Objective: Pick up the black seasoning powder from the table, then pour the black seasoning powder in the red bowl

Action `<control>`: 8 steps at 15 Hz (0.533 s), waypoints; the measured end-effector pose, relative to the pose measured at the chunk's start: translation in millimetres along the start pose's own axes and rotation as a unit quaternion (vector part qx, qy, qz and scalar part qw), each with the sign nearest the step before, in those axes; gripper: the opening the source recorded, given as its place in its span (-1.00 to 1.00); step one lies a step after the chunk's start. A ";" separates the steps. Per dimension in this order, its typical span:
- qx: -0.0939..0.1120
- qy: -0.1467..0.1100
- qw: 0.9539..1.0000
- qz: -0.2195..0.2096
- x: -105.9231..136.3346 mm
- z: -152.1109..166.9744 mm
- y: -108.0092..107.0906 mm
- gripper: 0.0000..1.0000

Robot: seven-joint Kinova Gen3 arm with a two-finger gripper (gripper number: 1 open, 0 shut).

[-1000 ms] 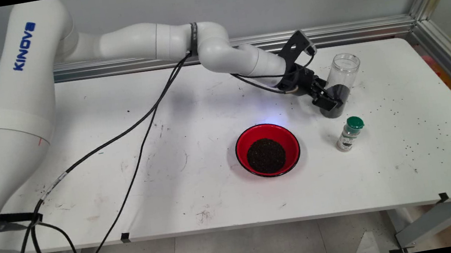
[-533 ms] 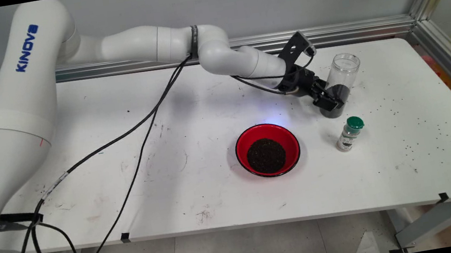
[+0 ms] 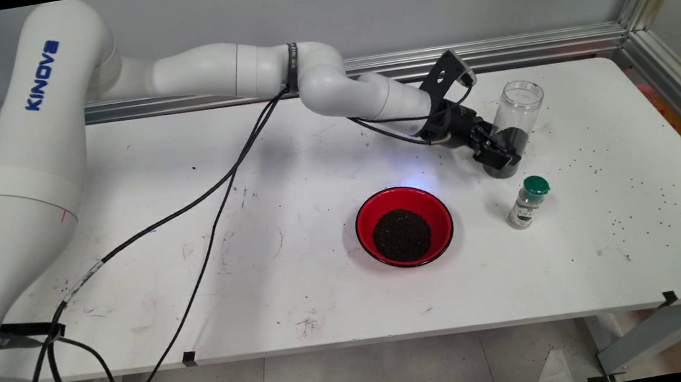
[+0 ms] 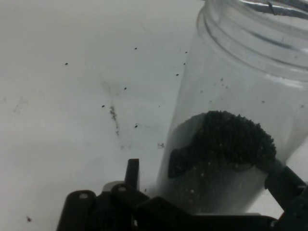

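The dark granules lie in a loose heap below the jar's opening (image 3: pixel 523 93), so they will slide along the side of the jar and pour out when I tip the jar.
A clear open-topped jar (image 3: pixel 521 112) with dark granules in its bottom stands at the table's back right. My black gripper (image 3: pixel 501 155) is low at the jar's base, reaching in from the left. In the hand view the jar (image 4: pixel 231 144) stands between the fingers of the gripper (image 4: pixel 207 180). The left finger (image 4: pixel 133 171) shows a gap to the glass, while the right finger (image 4: pixel 285 183) lies against the jar's side. The gripper is open around the jar. The jar stands upright on the table.
A red bowl (image 3: pixel 366 224) with a heap of dark granules sits in front and to the left of the jar. A small spice bottle with a green cap (image 3: pixel 529 202) stands just in front of the jar. Loose granules dot the white table (image 3: pixel 622 204) at right. Black cables hang across the left half.
The wrist has shifted slightly left and the hand has turned a little at the jar's base. The jar, bowl and spice bottle have not moved.
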 end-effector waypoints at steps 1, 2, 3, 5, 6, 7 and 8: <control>-0.001 0.001 1.000 0.000 -0.1 0.1 0.3 1.00; -0.002 0.002 1.000 0.000 -0.2 0.2 0.7 1.00; -0.003 0.002 1.000 0.000 -0.1 0.3 1.1 1.00; -0.006 0.004 1.000 -0.001 -0.2 0.4 2.2 -1.00; -0.008 0.004 1.000 0.000 -0.5 0.5 2.9 -1.00; -0.009 0.003 1.000 0.000 -0.9 0.4 3.4 -1.00; -0.009 0.003 1.000 0.000 -1.3 0.2 3.7 -1.00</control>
